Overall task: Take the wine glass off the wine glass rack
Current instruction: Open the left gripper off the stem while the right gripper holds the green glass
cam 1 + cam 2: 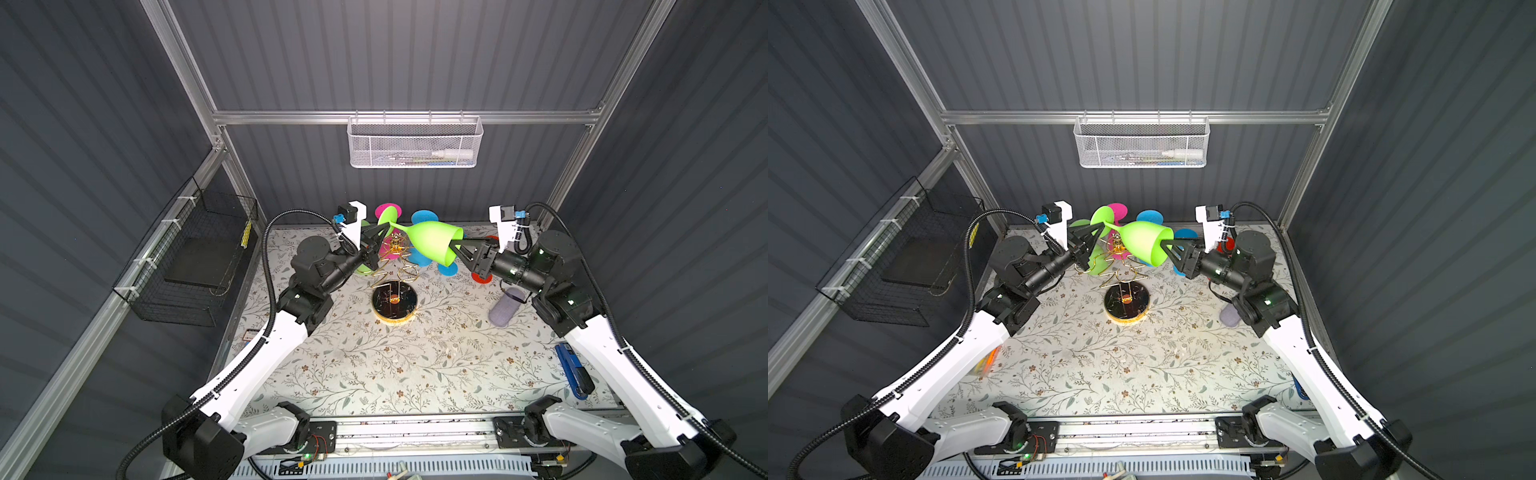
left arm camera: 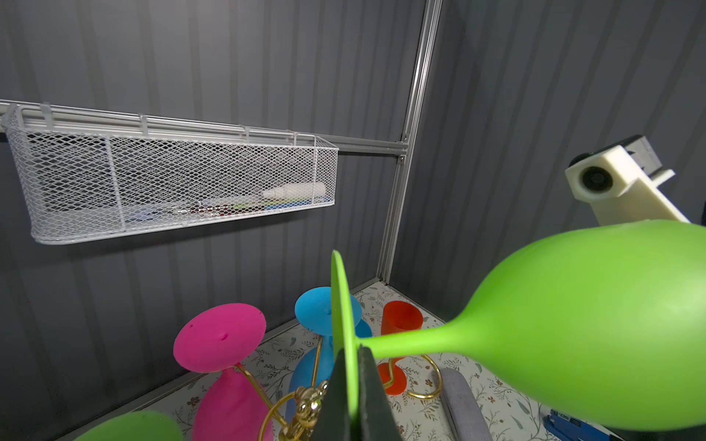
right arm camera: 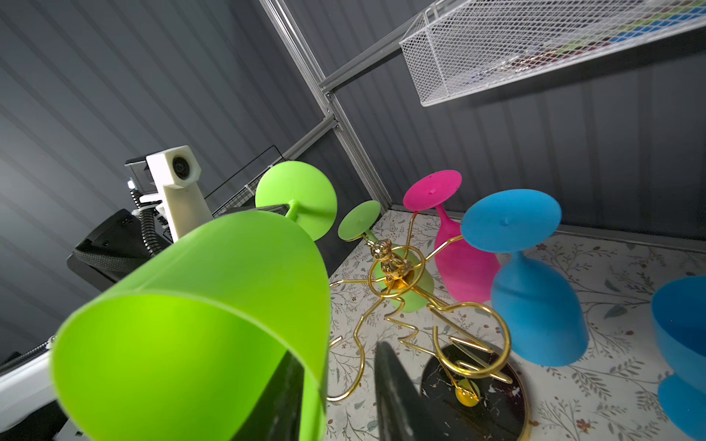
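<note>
My right gripper should take hold of the bowl's rim (image 1: 457,237) before my left gripper opens, because it holds the green glass by the foot (image 1: 388,214) it must stand on.
A green wine glass (image 1: 434,243) (image 1: 1144,243) lies tipped sideways in the air above the gold wine glass rack (image 1: 395,305) (image 1: 1127,305), clear of its loops. My left gripper (image 1: 383,230) (image 2: 353,366) is shut on the rim of the glass's round foot (image 2: 340,305). My right gripper (image 1: 458,245) (image 3: 336,362) straddles the bowl's rim (image 3: 191,305), one finger inside the bowl, the other outside with a gap to the wall. A pink glass (image 3: 458,263), a blue glass (image 3: 535,305) and another green glass (image 3: 408,298) hang upside down on the rack.
An orange glass (image 2: 401,317) and another blue glass (image 1: 448,268) stand on the floral cloth behind my right gripper. A grey case (image 1: 505,309) lies under the right arm, a blue stapler (image 1: 575,372) at the right edge. A white mesh basket (image 1: 413,143) hangs on the back wall.
</note>
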